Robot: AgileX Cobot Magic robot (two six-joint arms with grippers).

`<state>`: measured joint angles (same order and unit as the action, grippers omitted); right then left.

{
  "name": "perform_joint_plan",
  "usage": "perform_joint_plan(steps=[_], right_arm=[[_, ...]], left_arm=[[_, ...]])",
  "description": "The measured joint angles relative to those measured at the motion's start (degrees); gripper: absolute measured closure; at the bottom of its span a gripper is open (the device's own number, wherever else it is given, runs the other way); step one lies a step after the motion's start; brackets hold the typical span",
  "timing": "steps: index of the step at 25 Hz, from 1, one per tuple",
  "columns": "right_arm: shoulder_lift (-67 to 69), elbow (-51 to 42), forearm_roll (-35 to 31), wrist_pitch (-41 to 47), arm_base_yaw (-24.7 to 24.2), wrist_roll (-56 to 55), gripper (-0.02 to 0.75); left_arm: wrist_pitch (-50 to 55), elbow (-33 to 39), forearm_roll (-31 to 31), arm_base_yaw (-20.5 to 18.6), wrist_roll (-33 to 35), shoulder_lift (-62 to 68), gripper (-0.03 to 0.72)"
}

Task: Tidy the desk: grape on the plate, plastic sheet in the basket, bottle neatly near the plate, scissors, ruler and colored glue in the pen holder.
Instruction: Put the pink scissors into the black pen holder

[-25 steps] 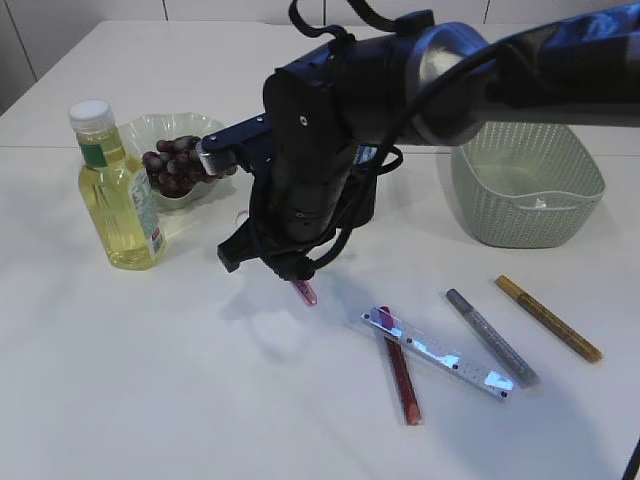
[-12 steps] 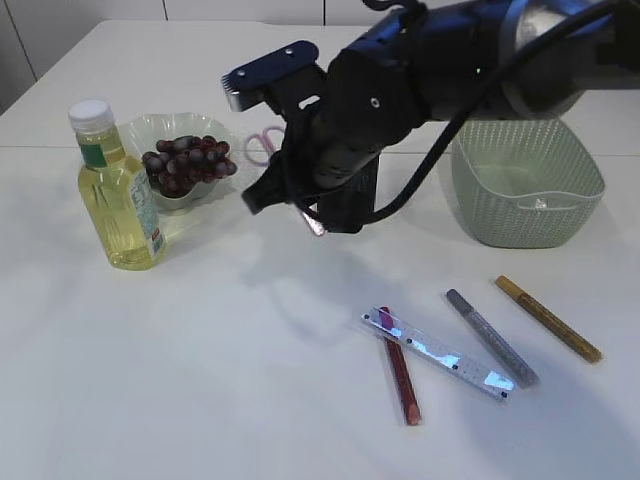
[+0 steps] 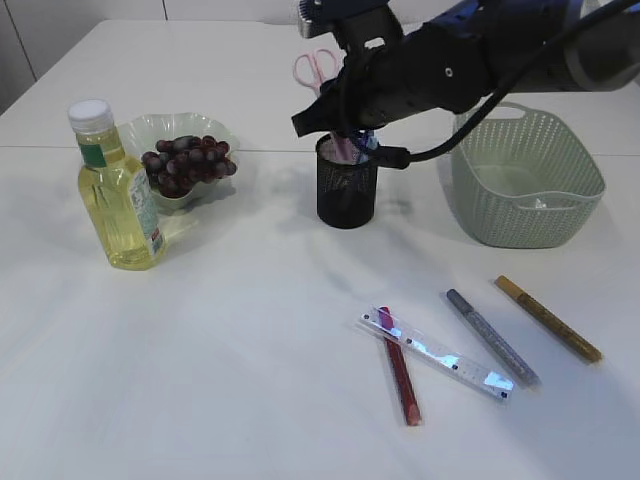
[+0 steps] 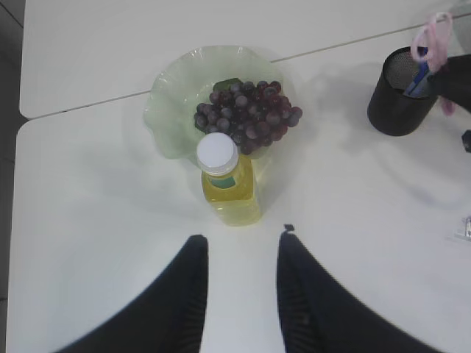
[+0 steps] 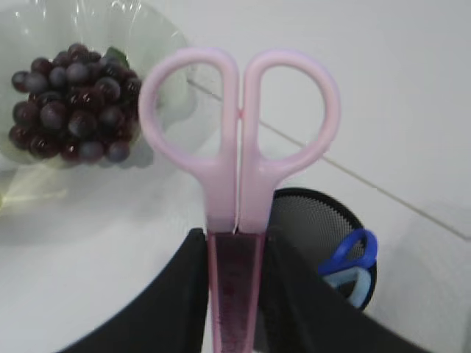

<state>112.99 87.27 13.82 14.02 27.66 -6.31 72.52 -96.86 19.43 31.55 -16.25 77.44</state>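
The pink scissors (image 3: 317, 68) are tilted and my right gripper is above the pen holder's rim, so next I straighten them before I let them go into the holder's opening (image 3: 346, 150).
My right gripper (image 5: 235, 257) is shut on the pink scissors (image 5: 239, 125), gripping the dark pink blade sheath below the handles. In the exterior view it (image 3: 330, 105) holds the scissors (image 3: 318, 68) tilted over the black mesh pen holder (image 3: 347, 200), tips at its mouth. Grapes (image 3: 187, 160) lie on the pale green plate (image 3: 150, 130). The yellow bottle (image 3: 115, 195) stands beside it. The clear ruler (image 3: 440, 355) and red (image 3: 402, 385), grey (image 3: 490, 338) and gold (image 3: 548, 318) glue pens lie on the table. My left gripper (image 4: 239, 250) is open and empty, high above the bottle (image 4: 229, 195). No plastic sheet shows plainly.
The green basket (image 3: 525, 185) stands at the right, behind the pens. A blue-handled item (image 5: 353, 261) sits inside the pen holder (image 5: 316, 213). The right arm hangs across the back of the table above holder and basket.
The right arm has swung up and back to the right with the scissors, from low over the table in front of the holder to above the pen holder.
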Motion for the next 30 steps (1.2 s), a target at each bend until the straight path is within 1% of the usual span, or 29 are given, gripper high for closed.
perform_joint_plan(steps=[2,10,15,22,30], right_arm=[[0.0,0.0,0.1,-2.5,-0.8,-0.2,0.54],[0.0,0.0,0.1,-14.0,-1.6,-0.2,0.54],[0.7,0.0,0.2,-19.2,-3.4,-0.2,0.54],[5.1,0.0,-0.2,-23.2,-4.0,-0.2,0.54],[7.5,-0.1,-1.5,-24.2,-5.2,-0.2,0.54]], left_arm=[[0.0,0.0,0.0,0.0,0.0,0.0,0.449],[0.0,0.0,0.0,0.0,0.0,0.0,0.449],[0.0,0.0,0.1,0.0,0.0,0.0,0.449],[0.0,0.0,0.1,0.0,0.0,0.0,0.449],[0.0,0.0,1.4,0.0,0.0,0.0,0.449]])
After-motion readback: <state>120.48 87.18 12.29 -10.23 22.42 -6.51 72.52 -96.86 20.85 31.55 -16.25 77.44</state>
